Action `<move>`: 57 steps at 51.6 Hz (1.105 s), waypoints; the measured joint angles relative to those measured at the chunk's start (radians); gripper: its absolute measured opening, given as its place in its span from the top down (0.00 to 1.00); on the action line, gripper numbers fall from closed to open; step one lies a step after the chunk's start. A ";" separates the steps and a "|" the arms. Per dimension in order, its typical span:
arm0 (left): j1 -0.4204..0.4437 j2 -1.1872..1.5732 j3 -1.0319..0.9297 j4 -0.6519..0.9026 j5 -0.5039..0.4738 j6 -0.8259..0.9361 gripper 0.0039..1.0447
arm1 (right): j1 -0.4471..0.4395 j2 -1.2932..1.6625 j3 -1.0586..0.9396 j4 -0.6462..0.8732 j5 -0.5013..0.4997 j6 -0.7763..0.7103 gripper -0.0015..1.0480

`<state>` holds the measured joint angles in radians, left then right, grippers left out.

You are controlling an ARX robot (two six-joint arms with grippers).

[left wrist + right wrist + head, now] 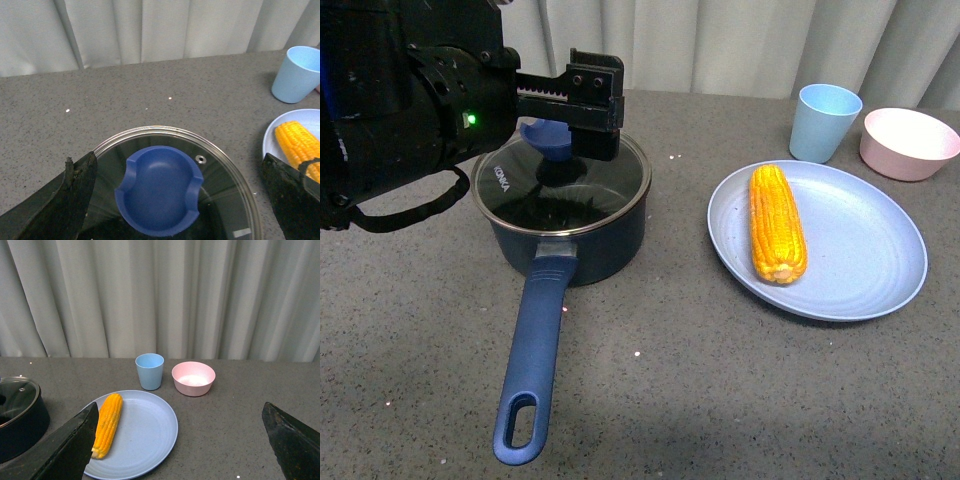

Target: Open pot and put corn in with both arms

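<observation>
The glass lid (222,195) shows only dark through it, so I should expect the navy pot (607,252) to be empty when I lift the lid.
The navy pot (582,245) stands left of centre, its long blue handle (533,352) pointing toward me. The glass lid (610,190) with a blue knob (545,140) lies on it. My left gripper (565,130) is open and hovers over the lid. In the left wrist view its fingers (55,210) straddle the knob (160,190) without touching it. The corn (777,222) lies on a light blue plate (880,270) to the right. My right gripper (180,450) is open and empty, above the table beside the plate (150,435) and the corn (107,424). It is out of the front view.
A light blue cup (825,122) and a pink bowl (908,142) stand at the back right, behind the plate. A grey curtain hangs behind the table. The pot's edge shows in the right wrist view (20,425).
</observation>
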<state>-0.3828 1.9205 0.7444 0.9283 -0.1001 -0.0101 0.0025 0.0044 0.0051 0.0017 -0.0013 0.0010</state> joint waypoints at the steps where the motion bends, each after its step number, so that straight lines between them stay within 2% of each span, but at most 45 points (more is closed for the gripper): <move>1: 0.000 0.008 0.008 -0.001 -0.004 0.003 0.06 | 0.000 0.000 0.000 0.000 0.000 0.000 0.09; 33: 0.004 0.197 0.154 -0.043 -0.013 0.035 0.06 | 0.000 0.000 0.000 0.000 0.000 0.000 0.09; 45: 0.017 0.206 0.162 -0.047 -0.017 0.035 0.40 | 0.000 0.000 0.000 0.000 0.000 0.000 0.09; 57: 0.021 0.192 0.163 -0.070 -0.016 0.027 0.42 | 0.000 0.000 0.000 0.000 0.000 0.000 0.09</move>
<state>-0.3622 2.1120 0.9070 0.8585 -0.1162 0.0174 0.0025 0.0044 0.0051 0.0017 -0.0013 0.0010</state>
